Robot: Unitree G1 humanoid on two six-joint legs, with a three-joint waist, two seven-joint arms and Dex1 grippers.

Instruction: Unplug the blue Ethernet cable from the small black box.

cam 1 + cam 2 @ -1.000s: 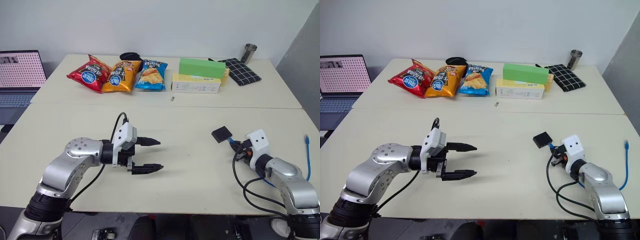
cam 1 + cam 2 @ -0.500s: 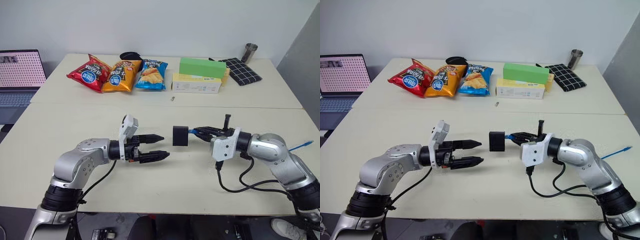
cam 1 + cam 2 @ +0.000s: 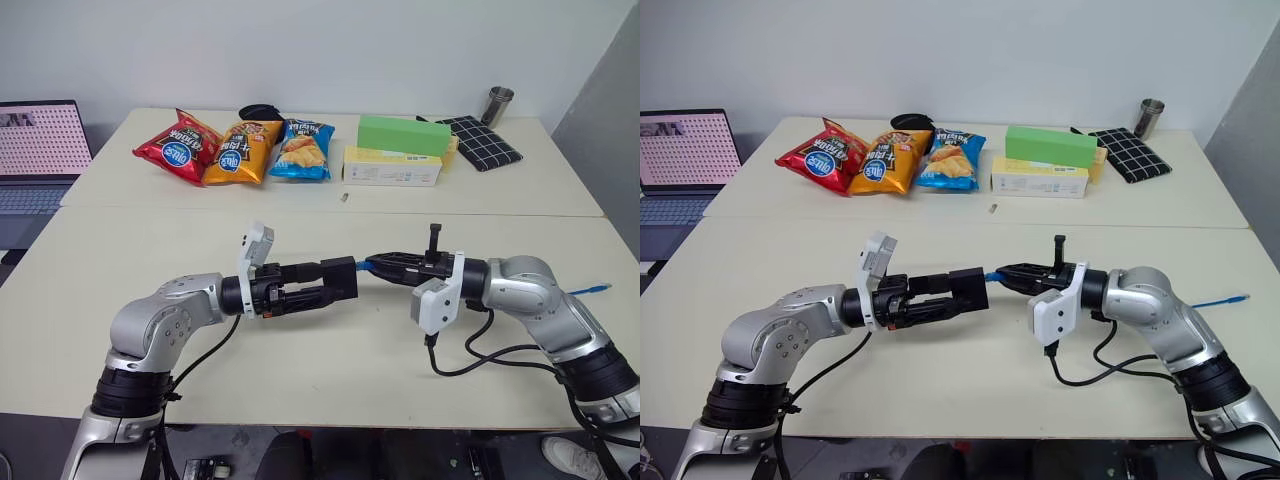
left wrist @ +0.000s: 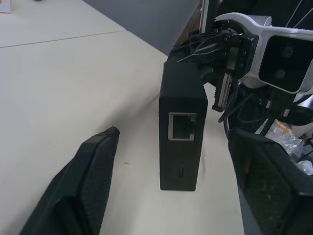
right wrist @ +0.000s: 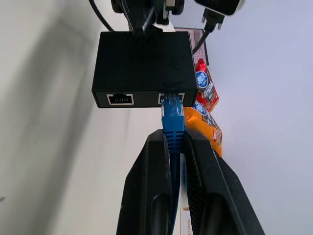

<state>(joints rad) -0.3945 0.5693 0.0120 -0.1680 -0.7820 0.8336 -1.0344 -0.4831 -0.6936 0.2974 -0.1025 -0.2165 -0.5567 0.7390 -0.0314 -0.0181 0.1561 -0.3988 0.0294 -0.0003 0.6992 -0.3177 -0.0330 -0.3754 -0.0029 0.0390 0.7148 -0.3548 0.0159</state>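
The cable (image 5: 174, 159) is pinched behind the plug by my right gripper. So my left gripper should hold the box tight before my right gripper opens, turns and grips the plug itself (image 5: 172, 115).
The small black box (image 3: 340, 279) hangs above the table's middle, carried by the plug of the blue Ethernet cable (image 3: 364, 266) that sits in one of its three ports. My right gripper (image 3: 378, 262) comes in from the right and is shut on the cable just behind the plug (image 5: 172, 113). The cable's far end (image 3: 597, 289) lies on the table at the right edge. From the left, my left gripper (image 3: 318, 285) reaches level to the box. Its fingers (image 4: 95, 166) stand open on either side of the box (image 4: 181, 122), with a gap on each side.
Several snack bags (image 3: 235, 150), a green box (image 3: 403, 134) and a yellow box (image 3: 392, 167) line the far table. A checked cloth (image 3: 485, 142) and a metal cup (image 3: 499, 105) sit at the back right, a laptop (image 3: 35, 150) at the far left. Black arm cables (image 3: 480, 355) loop under the right arm.
My right gripper rose from the table at the right and carried the box by the cable leftward to the middle. The left gripper rolled, its jaws narrowed, and the box now sits between them.
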